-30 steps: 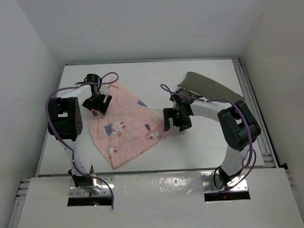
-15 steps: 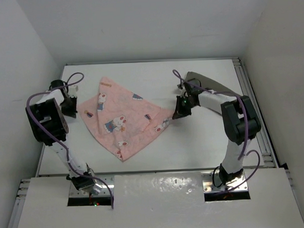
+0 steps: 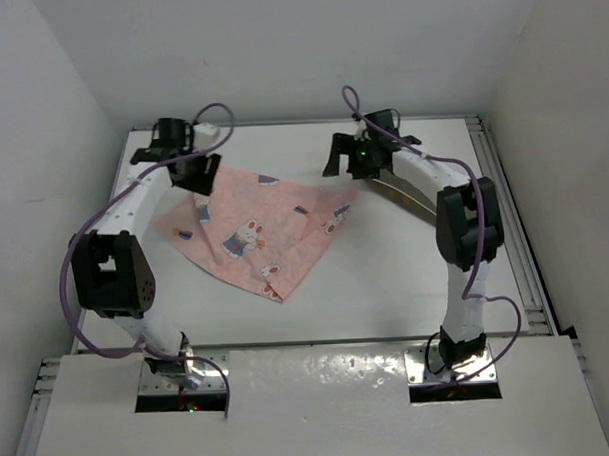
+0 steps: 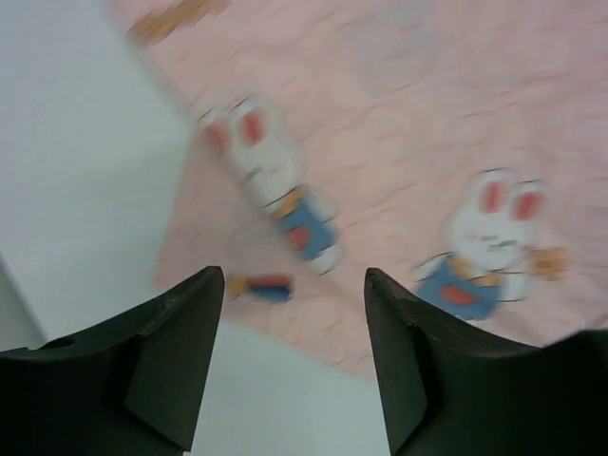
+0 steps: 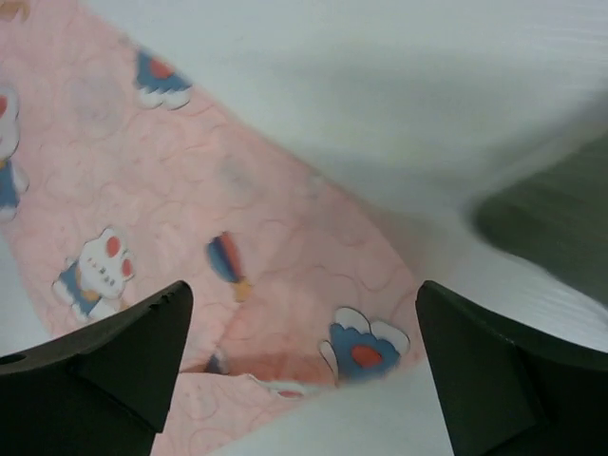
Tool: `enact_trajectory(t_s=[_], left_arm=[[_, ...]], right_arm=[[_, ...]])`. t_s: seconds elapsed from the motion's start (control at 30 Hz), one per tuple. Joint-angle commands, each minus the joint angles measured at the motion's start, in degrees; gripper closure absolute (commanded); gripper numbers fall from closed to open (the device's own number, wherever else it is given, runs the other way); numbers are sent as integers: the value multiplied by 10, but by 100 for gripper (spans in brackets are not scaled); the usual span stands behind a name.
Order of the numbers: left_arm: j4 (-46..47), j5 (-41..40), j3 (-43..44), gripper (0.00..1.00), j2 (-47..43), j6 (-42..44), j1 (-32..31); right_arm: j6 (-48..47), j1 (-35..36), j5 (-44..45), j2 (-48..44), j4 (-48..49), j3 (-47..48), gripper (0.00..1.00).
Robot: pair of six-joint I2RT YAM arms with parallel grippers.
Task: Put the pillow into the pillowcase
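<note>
The pillowcase's edge (image 3: 345,210) that faces the pillow is lying flat. Next, my right gripper pinches that edge while my left gripper raises the pillowcase's upper layer (image 3: 308,217), and then I should take the pillow.
The pink rabbit-print pillowcase (image 3: 250,230) lies flat and crumpled on the white table, one corner pointing at the near edge. The olive-grey pillow (image 3: 410,196) lies to its right at the back, mostly hidden under my right arm. My left gripper (image 3: 195,174) is open and empty over the case's far-left corner. The left wrist view shows its jaws (image 4: 293,277) over the case's edge (image 4: 399,142). My right gripper (image 3: 346,162) is open wide and empty above the case's far-right corner (image 5: 190,190). The pillow (image 5: 551,218) shows dark at the right of the right wrist view.
White walls enclose the table on the left, back and right. A metal rail (image 3: 506,211) runs along the table's right side. Bare white table (image 3: 386,275) lies between the pillowcase and the arm bases.
Both grippers have swung toward the back of the table, the left one from the left edge onto the case's far-left corner, the right one farther back. The pillowcase has shifted slightly.
</note>
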Motion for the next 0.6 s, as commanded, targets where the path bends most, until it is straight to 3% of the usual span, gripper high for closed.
enact_trajectory(t_s=[0.0, 0.1, 0.2, 0.27, 0.37, 0.4, 0.43, 0.47, 0.53, 0.57], left_arm=[[-26, 45, 38, 40, 10, -12, -103], [-41, 51, 68, 39, 66, -14, -176], [-48, 63, 96, 38, 131, -8, -217], [-24, 61, 90, 38, 145, -13, -221], [4, 57, 82, 38, 170, -25, -206], [9, 53, 80, 38, 182, -30, -199], [15, 47, 80, 38, 186, -40, -181], [23, 34, 80, 39, 191, -55, -171], [29, 29, 74, 39, 199, -69, -151], [41, 29, 69, 39, 198, -77, -131]], right_arm=[[34, -73, 48, -84, 11, -69, 1], [-8, -49, 144, -139, -25, -126, 1], [20, -20, 170, -183, -22, -195, 1], [37, 3, 128, -220, 21, -269, 2], [40, 51, 102, -249, 159, -342, 15], [40, 60, 100, -245, 192, -342, 24], [48, 67, 99, -237, 206, -334, 48], [54, 75, 97, -206, 198, -301, 60], [70, 78, 79, -165, 179, -259, 82], [78, 82, 72, -145, 173, -222, 87]])
